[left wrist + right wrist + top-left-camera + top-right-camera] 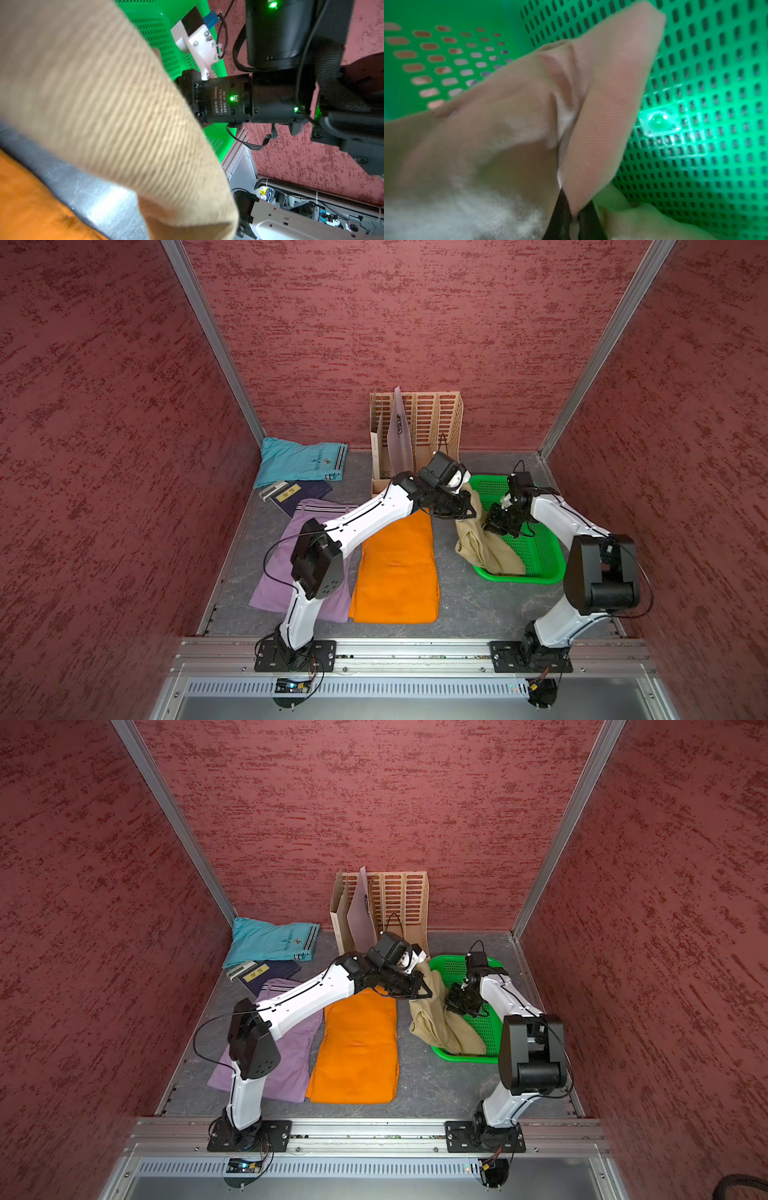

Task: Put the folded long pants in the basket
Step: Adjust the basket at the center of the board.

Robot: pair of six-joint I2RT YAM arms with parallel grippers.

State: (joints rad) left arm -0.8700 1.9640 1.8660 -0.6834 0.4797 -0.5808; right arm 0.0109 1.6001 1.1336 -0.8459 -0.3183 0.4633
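My right gripper draws its fold across the basket's bottom (537,547) and the khaki pants' folded part hangs (467,547) outside the basket's rim, so my left gripper should bring that part inward at the same time.
The khaki folded long pants (486,551) (444,1031) hang between my two grippers, their lower end resting in the near left part of the green basket (540,556) (492,1029). My left gripper (471,512) (428,992) is shut on the cloth's upper edge. In the left wrist view the khaki cloth (104,104) hides its fingers. My right gripper (576,218) is shut on a khaki fold (591,145) over the basket floor (716,83). Orange pants (395,568), lilac pants (282,572) and turquoise pants (299,460) lie flat on the table.
A beige slotted file organizer (436,423) stands at the back, to the left of the basket. A dark blue booklet (303,493) lies between the turquoise and lilac pants. Red walls close in three sides. My left arm stretches over the lilac and orange pants.
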